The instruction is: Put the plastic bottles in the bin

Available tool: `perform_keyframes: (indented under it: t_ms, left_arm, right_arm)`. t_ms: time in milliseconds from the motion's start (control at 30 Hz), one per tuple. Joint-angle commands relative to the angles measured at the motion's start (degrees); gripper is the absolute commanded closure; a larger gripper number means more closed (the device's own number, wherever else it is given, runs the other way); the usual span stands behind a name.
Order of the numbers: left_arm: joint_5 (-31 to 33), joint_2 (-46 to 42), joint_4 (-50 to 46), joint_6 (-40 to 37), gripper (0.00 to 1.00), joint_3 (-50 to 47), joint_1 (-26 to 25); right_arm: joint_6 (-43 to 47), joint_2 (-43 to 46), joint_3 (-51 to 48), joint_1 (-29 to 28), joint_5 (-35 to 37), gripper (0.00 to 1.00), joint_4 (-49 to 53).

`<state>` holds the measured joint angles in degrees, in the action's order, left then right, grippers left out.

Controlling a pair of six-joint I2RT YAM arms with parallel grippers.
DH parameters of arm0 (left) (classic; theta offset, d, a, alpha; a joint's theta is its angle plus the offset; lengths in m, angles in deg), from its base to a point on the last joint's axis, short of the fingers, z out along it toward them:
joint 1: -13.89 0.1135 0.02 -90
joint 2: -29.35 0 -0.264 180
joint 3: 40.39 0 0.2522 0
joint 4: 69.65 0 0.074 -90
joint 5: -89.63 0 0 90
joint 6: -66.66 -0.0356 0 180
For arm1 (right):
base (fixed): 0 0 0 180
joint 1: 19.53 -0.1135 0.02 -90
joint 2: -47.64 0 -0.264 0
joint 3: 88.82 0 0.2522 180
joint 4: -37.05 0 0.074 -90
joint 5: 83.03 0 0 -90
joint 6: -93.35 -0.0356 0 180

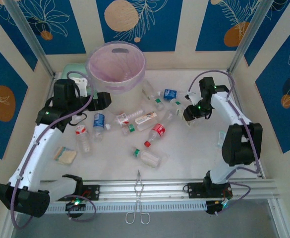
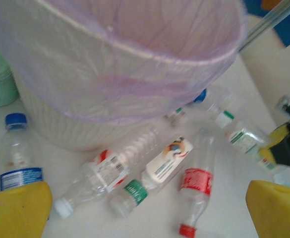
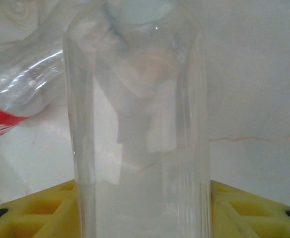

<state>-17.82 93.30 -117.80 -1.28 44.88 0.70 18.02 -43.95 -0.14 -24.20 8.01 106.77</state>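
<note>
The bottle (image 1: 152,95) beside the bin will turn slightly when I lift the blue-labelled bottle, because the blue-labelled bottle's end (image 1: 161,93) rests against it.
The bin (image 1: 116,67), white with a pinkish bag, stands at the back of the table; its bag-covered wall (image 2: 110,74) rises close in the left wrist view. My left gripper (image 1: 103,99) hovers beside it, open and holding nothing, its yellow fingers (image 2: 18,210) far apart above lying bottles. Below it are a red-labelled bottle (image 2: 197,186), a green-labelled one (image 2: 135,193) and a blue-capped one (image 2: 17,158). Several bottles (image 1: 145,119) are scattered across the middle of the table. My right gripper (image 1: 191,118) is shut on a clear bottle (image 3: 140,124).
A mint-green case (image 1: 71,69) sits left of the bin. A yellowish sponge (image 1: 65,155) lies at the front left. Metal tongs (image 1: 139,198) rest on the front rail. A small flat packet lies by the right arm.
</note>
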Motion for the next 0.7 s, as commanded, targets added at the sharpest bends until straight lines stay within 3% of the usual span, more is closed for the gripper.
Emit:
perform_keyframes:
  t_ms: [0,67,167,333,433,533,667]
  left_arm:
    - [-6.5,-1.3,9.2,10.2,0.00,-1.1,0.2]
    - [-9.7,-2.3,20.0,18.9,0.00,-5.1,0.3]
    - [-10.5,-2.5,29.1,26.1,0.00,-7.5,-0.1]
    - [-3.7,-2.5,28.9,21.1,0.00,-5.3,-6.4]
    - [-1.5,-1.7,30.9,20.4,0.00,-4.9,-11.0]
    - [2.8,0.5,27.9,17.6,0.00,-2.9,-15.7]
    - [3.7,5.3,31.4,21.0,0.00,-1.7,-18.6]
  right_arm:
    - [-7.6,8.3,-1.8,-2.1,-5.5,0.48,-3.2]
    - [-11.1,13.5,-4.3,-4.9,-10.1,0.50,-6.0]
    - [-16.6,22.4,-10.1,-9.7,-14.0,0.51,-12.6]
    - [-31.5,33.3,-18.0,-14.6,-19.5,0.54,-26.3]
    - [-37.6,37.0,-22.1,-18.5,-18.4,0.54,-34.6]
    - [-38.9,38.1,-24.0,-22.0,-17.6,0.54,-39.6]
    - [-35.6,37.4,-22.7,-28.3,-14.4,0.54,-40.8]
